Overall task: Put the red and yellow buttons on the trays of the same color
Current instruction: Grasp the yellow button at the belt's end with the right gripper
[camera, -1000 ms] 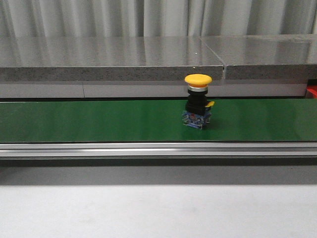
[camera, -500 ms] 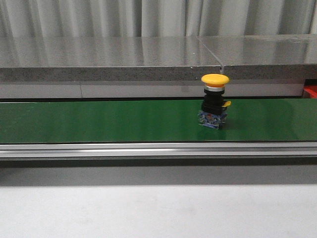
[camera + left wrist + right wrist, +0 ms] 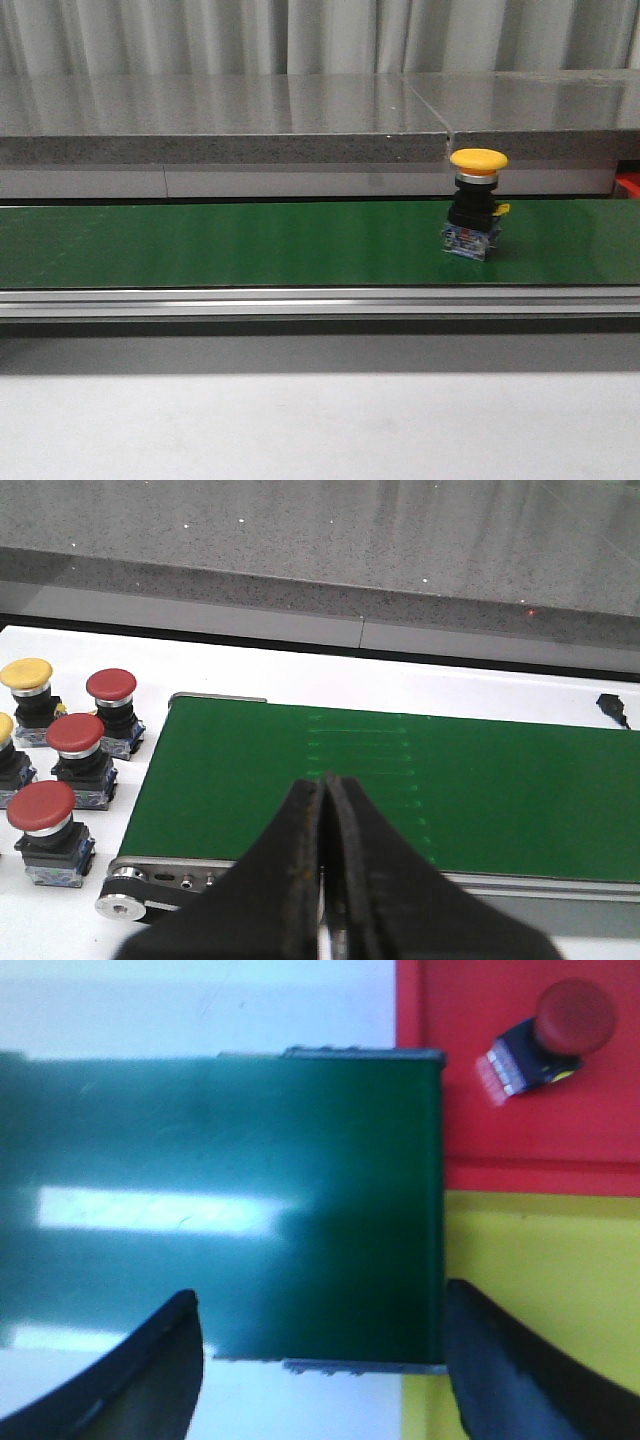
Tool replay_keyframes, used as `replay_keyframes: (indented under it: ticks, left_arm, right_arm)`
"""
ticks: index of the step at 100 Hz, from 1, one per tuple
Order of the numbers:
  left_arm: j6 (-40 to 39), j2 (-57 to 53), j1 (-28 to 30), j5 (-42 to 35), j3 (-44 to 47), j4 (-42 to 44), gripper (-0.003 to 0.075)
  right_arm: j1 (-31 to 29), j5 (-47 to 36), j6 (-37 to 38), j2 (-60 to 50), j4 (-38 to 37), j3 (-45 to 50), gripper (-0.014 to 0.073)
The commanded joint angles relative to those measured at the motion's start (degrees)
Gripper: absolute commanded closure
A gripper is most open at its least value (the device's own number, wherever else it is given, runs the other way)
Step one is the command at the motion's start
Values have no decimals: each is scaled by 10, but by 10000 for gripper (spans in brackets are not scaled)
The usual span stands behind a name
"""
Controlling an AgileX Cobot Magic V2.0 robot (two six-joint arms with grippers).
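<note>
The yellow button (image 3: 479, 161) stands upright by itself on the green belt. My right gripper should continue to go toward it with its fingers open until they are on both sides of its black body (image 3: 473, 208).
A yellow button (image 3: 474, 204) stands upright on the green conveyor belt (image 3: 250, 245), right of centre in the front view. My left gripper (image 3: 325, 783) is shut with nothing in it, above the belt's end (image 3: 300, 790); beside that end stand three red buttons (image 3: 110, 695) (image 3: 76, 744) (image 3: 42, 814) and a yellow button (image 3: 27, 684), with another yellow cap at the frame edge (image 3: 4, 730). My right gripper (image 3: 320, 1305) is open over the belt's other end (image 3: 250, 1200). Past that end lie the red tray (image 3: 500, 1110), holding an upright red button (image 3: 558, 1032), and the yellow tray (image 3: 540, 1270).
A grey stone ledge (image 3: 220, 120) runs behind the belt, and an aluminium rail (image 3: 300, 302) runs along its front. A white tabletop (image 3: 300, 425) lies in front. A small black cable end (image 3: 612, 708) sits on the white surface beyond the belt.
The yellow button has ridden the belt to the right, from the middle toward the right side of the front view.
</note>
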Motion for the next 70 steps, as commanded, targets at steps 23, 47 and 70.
replay_keyframes:
  ticks: [23,47,70]
  left_arm:
    - [0,4,-4,-43,-15,-1,739]
    - [0,4,-4,-43,-15,-1,739]
    - [0,4,-4,-43,-15,-1,739]
  right_arm:
    - [118,-50,-41,-19,6,44,83]
    - [182,-71,-44,17,7,42,83]
    - [220,-88,-44,63,13,13,83]
